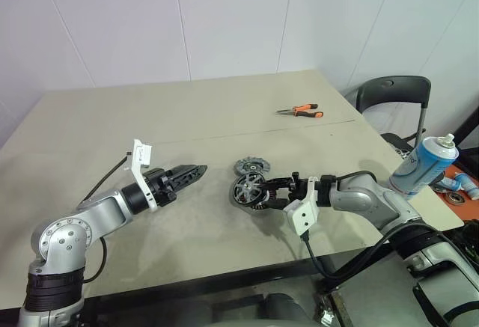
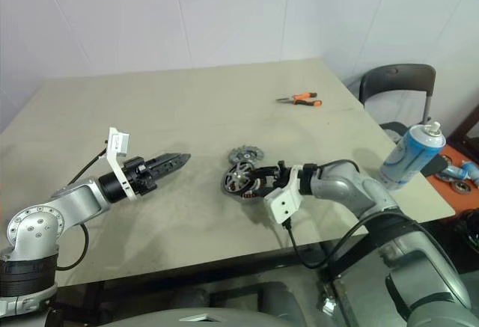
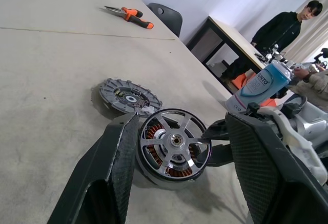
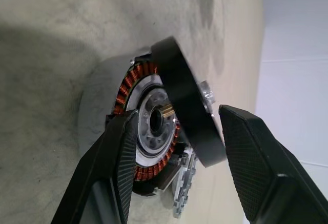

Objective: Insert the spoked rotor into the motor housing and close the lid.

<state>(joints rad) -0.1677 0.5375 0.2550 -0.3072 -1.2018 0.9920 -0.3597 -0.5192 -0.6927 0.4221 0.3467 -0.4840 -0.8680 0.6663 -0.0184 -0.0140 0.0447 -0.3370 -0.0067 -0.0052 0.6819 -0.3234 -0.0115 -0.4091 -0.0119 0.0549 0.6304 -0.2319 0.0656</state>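
Note:
I expect the spoked rotor [image 1: 248, 188] to level out and sink inside when I lower it, because the rotor's brass shaft [image 4: 167, 110] meets the motor housing's central hole.
The motor housing [image 4: 134, 131], a silver cup with copper windings, lies on the table. The spoked rotor [image 3: 173, 141], a black ring with spokes, leans tilted in its mouth, one rim raised. My right gripper [image 1: 275, 194] reaches in from the right, and its fingers [image 4: 256, 157] stand apart on either side of the rotor's rim [image 4: 187, 111] without pinching it. The ribbed grey lid [image 1: 251, 166] lies flat just behind the housing. My left gripper [image 1: 196, 171] hovers level to the left of the housing, pointing at it, open and holding nothing.
Orange-handled pliers [image 1: 301, 111] lie far back on the table. A blue spray can [image 1: 423, 164] stands by the table's right edge, with a black chair [image 1: 393, 91] behind it. A person [image 3: 287, 24] stands at another table beyond.

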